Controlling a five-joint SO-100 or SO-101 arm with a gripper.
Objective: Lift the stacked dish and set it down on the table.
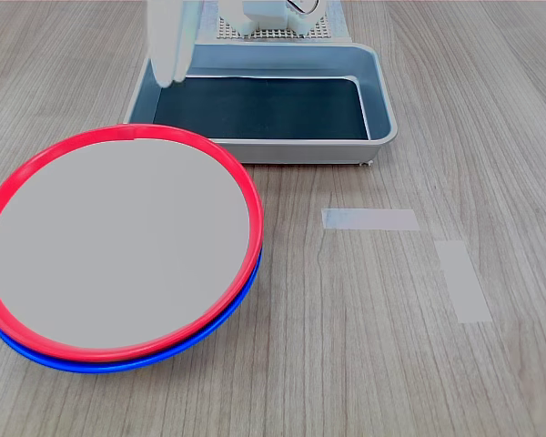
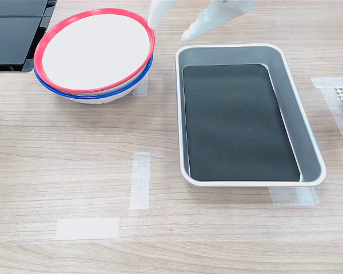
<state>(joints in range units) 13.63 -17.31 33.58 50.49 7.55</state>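
Note:
The stacked dish [image 1: 123, 242] will come off the blue-rimmed plate when the robot's gripper lifts it, because a blue crescent [image 1: 105, 368] shows below the red rim.
The stacked dish [image 1: 118, 246], a large plate with a red rim and flat pale grey centre, rests on a blue-rimmed plate [image 1: 136, 360] on the wood-grain table [image 1: 391, 364]. In the second exterior view the dish [image 2: 94, 51] is at the top left, on the blue-rimmed plate [image 2: 91, 94]. My white gripper [image 2: 168, 29] hangs just to the right of the dish's rim, between it and the tray, its two fingers spread open with nothing between them. In the first exterior view the gripper [image 1: 171, 73] is above the dish's far rim, in front of the tray's left end.
A grey rectangular tray [image 1: 382, 109] with a dark bottom stands behind the plates; in the second exterior view the tray [image 2: 308, 131] fills the right half. Pale tape strips [image 1: 370, 218] [image 2: 140, 180] lie on the table. A black object [image 2: 14, 34] sits at the second exterior view's top left.

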